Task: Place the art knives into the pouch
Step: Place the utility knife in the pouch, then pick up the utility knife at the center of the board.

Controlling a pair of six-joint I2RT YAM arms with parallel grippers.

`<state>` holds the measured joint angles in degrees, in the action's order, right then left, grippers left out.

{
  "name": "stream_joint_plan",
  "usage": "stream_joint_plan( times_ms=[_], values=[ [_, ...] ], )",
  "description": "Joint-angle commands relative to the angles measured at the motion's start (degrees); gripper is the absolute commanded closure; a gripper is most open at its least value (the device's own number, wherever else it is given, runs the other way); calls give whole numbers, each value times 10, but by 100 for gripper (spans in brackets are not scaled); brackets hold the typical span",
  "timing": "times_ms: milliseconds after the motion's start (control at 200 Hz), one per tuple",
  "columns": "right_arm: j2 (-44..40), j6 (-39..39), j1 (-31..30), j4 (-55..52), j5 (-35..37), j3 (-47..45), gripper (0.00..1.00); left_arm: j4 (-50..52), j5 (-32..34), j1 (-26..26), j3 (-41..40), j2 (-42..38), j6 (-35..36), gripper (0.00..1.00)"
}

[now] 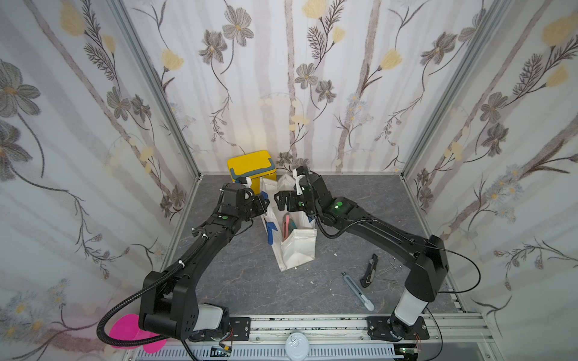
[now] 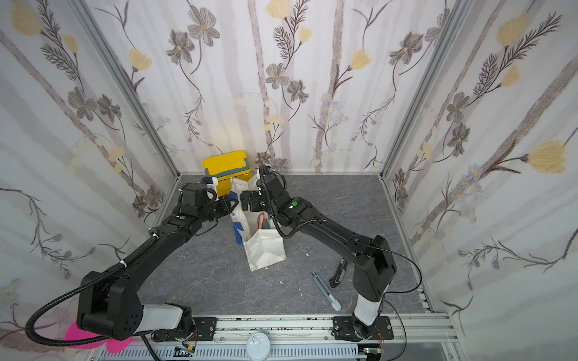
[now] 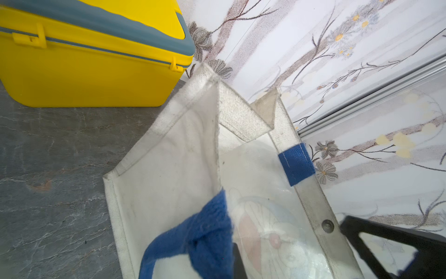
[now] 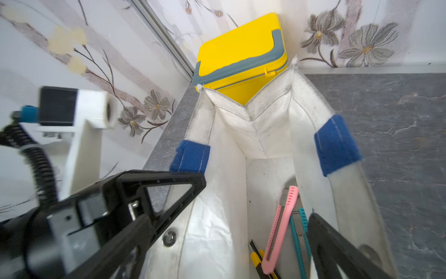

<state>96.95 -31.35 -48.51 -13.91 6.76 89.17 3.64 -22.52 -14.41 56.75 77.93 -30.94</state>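
Note:
The grey-blue knife (image 1: 358,292) is lying clear of the black knife, so the robot's right gripper should keep heading to the grey-blue knife's body (image 1: 352,284) until its fingers close across it.
The pouch (image 1: 297,247) (image 2: 266,250), a white canvas tote, stands open in the middle of the grey table. My left gripper (image 1: 262,203) (image 2: 231,206) is shut on its blue strap handle (image 3: 207,232) at the left rim. Above the pouch's mouth, my right gripper (image 1: 277,200) (image 4: 220,256) hangs open and holds nothing. Inside the pouch a pink art knife (image 4: 281,229) (image 1: 286,225) leans on end, with a teal one (image 4: 301,241) and a yellow-and-black one (image 4: 259,263) beside it.
A yellow box (image 1: 251,167) with a grey handle stands right behind the pouch at the back wall. On the table by the right arm lie a grey-blue knife (image 1: 358,290), a black knife (image 1: 369,270) and thin metal scissors (image 1: 391,267).

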Motion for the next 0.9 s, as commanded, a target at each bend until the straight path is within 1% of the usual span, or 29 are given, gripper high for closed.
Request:
stream_joint_plan(
  times_ms=[0, 75, 140, 155, 270, 385, 500, 729, 754, 894],
  values=[
    [-60, 14, 1, 16, 62, -41, 1, -10, 0, 0, 1, -6, 5, 100],
    [-123, 9, 6, 15, 94, -93, 0, -7, 3, 0, 3, -8, 6, 100],
    [-172, -11, 11, 8, 114, -147, 1, -3, 5, 0, 4, -9, 8, 100],
    [-181, -20, 29, 5, 117, -161, 0, -3, 5, 0, 4, -9, 9, 100],
    [-254, -91, 82, -36, 126, -256, 0, -6, 6, 0, 1, -13, 8, 100],
    [-311, -130, 105, -84, 146, -334, 0, -7, 11, 0, -1, -14, 11, 100],
    [-346, -149, 110, -111, 147, -385, 0, -8, 10, 0, -2, -14, 11, 100],
    [-393, -191, 117, -157, 128, -456, 0, -12, 11, 0, -3, -17, 8, 100],
    [-400, -196, 116, -160, 123, -479, 0, -15, 10, 0, -6, -17, 7, 100],
    [-440, -224, 117, -185, 93, -516, 6, -20, 16, 0, -3, -14, 8, 100]
  ],
)
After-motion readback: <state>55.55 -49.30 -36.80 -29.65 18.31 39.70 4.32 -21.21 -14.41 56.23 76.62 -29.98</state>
